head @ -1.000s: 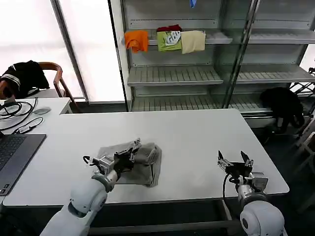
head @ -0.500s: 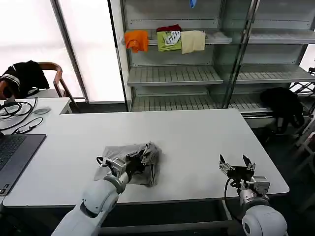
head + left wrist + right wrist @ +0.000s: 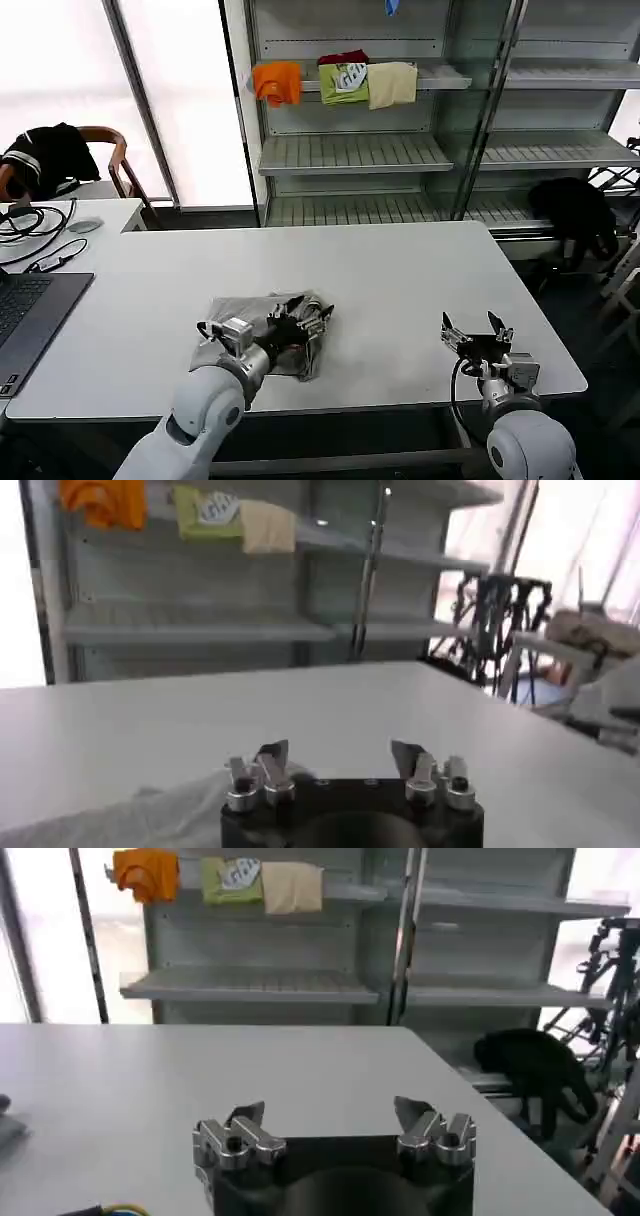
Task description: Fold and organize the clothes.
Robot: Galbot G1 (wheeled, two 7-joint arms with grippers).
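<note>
The folded grey shirt (image 3: 298, 362) has only plain cloth showing on its upper side (image 3: 240, 309), so I should expect its collar and printed front to be hidden underneath.
A light grey shirt (image 3: 238, 306) lies folded into a rumpled packet on the white table (image 3: 400, 280), left of the middle and near the front edge. My left gripper (image 3: 310, 318) hovers open at the packet's right edge, its fingers spread over the cloth with nothing between them. In the left wrist view the left gripper (image 3: 340, 758) is open above bare table, with grey cloth (image 3: 150, 815) beside its base. My right gripper (image 3: 478, 335) rests open by the table's front right edge, well away from the shirt, and the right gripper (image 3: 330, 1116) holds nothing.
A laptop (image 3: 30, 310) and cables (image 3: 35, 225) sit at the left. A chair with a black garment (image 3: 50, 155) stands behind them. The back shelf (image 3: 350, 150) carries orange (image 3: 277, 80), green (image 3: 345, 82) and cream (image 3: 392, 82) garments. Another black garment (image 3: 575, 215) lies at the right.
My left gripper has travelled to the right across the shirt to its right edge, and the raised fold now lies lower. The right gripper has barely shifted.
</note>
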